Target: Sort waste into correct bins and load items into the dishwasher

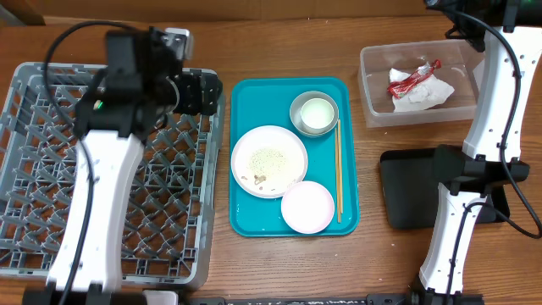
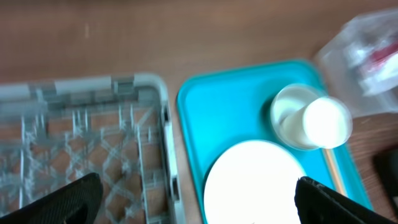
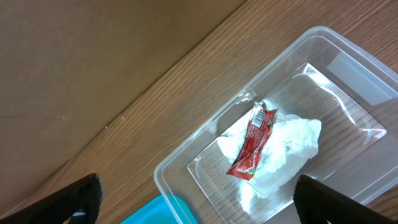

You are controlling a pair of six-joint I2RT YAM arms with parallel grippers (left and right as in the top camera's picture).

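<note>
The dish rack's near end (image 1: 183, 276) is close to the base of my left arm, so next my left gripper takes hold of the rack's side rim (image 1: 216, 135) and slides the rack outward before loading.
A round plate (image 1: 269, 161) with pale crumbs (image 1: 268, 158) lies on the teal tray (image 1: 254, 97). Beside it are a pale bowl (image 1: 307, 207), thin chopsticks (image 1: 338, 169), and a metal bowl (image 1: 295, 108) holding a white cup (image 1: 316, 114). The clear tub (image 1: 373, 63) holds a crumpled napkin (image 3: 292, 140) with a red wrapper (image 3: 252, 142) on top. My left gripper (image 2: 198, 193) hovers open over the gap between the grey dish rack (image 2: 93, 137) and the plate (image 2: 255, 180), gripping nothing. High over the tub's corner (image 3: 180, 168), my right gripper (image 3: 196, 199) is open and empty.
A shallow black tray (image 1: 415, 191) sits right of the teal tray, partly under the right arm's elbow. The dish rack (image 1: 51, 195) fills the left of the wooden table, with the left arm reaching over it. A brown wall edge runs behind the tub.
</note>
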